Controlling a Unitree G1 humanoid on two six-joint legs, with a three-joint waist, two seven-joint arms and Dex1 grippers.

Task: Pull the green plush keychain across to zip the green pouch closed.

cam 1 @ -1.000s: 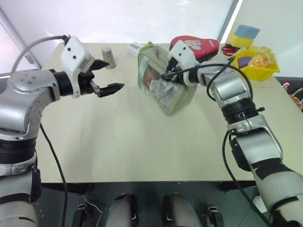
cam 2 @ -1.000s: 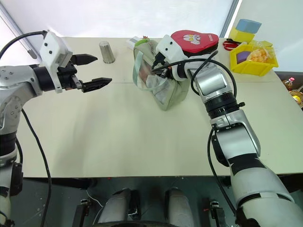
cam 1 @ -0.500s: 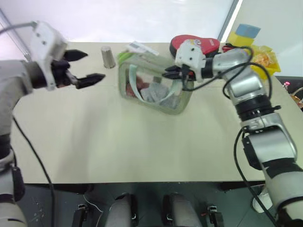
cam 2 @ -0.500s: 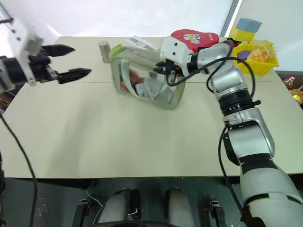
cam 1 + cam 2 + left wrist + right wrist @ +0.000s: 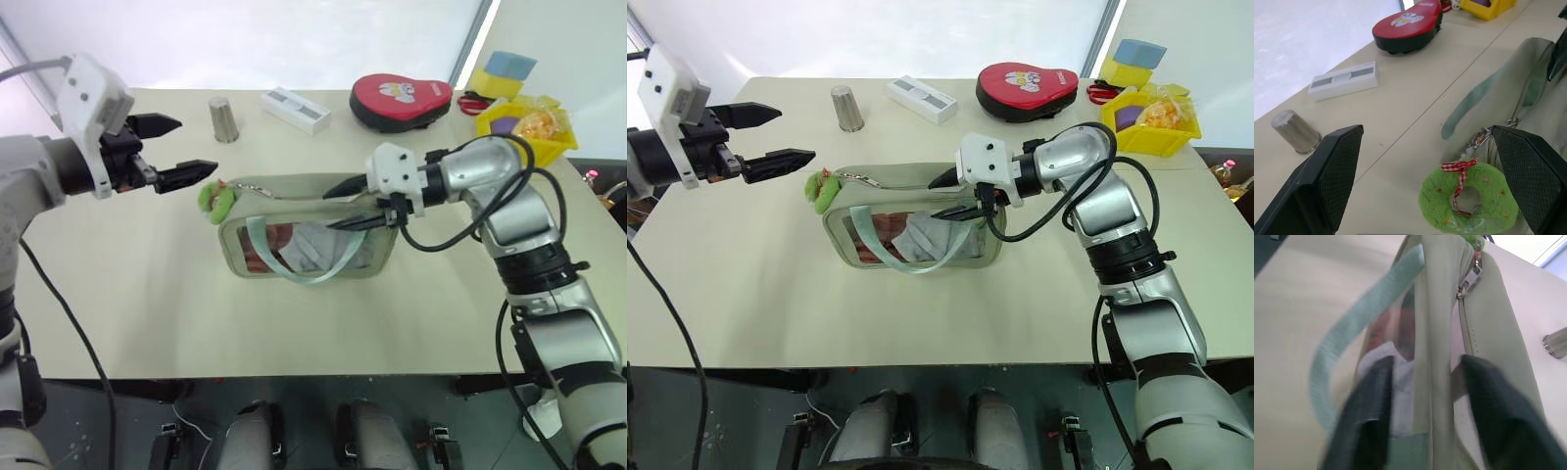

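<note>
My right gripper should clamp that end of the pouch first, because it is open around the pouch's top edge [image 5: 1438, 377]. My left gripper will then take hold of the green plush keychain [image 5: 217, 202], and my right gripper will later pull it across.
The green pouch [image 5: 306, 245] stands lengthwise on the table [image 5: 147, 284], clear window and pale strap [image 5: 294, 269] facing me. The green plush keychain [image 5: 216, 199], a lime ring with a red bow, hangs by its chain at the pouch's left end, just off it. My left gripper [image 5: 196, 145] is open and hovers above and left of the keychain, which shows between its fingers in the left wrist view [image 5: 1469, 200]. My right gripper [image 5: 338, 206] is open at the pouch's right end. Its fingers [image 5: 1371, 401] straddle the pouch's top edge.
Along the table's far side stand a metal cup [image 5: 224, 117], a white box [image 5: 294, 108] and a red rounded zip case [image 5: 402, 98]. A yellow bin [image 5: 534, 127] and foam blocks [image 5: 505, 70] sit at the far right. Bare tabletop lies in front of the pouch.
The pouch came from the far middle toward me and now stands lengthwise. My right gripper drew back with it and its fingers spread apart. The left gripper shifted slightly left.
</note>
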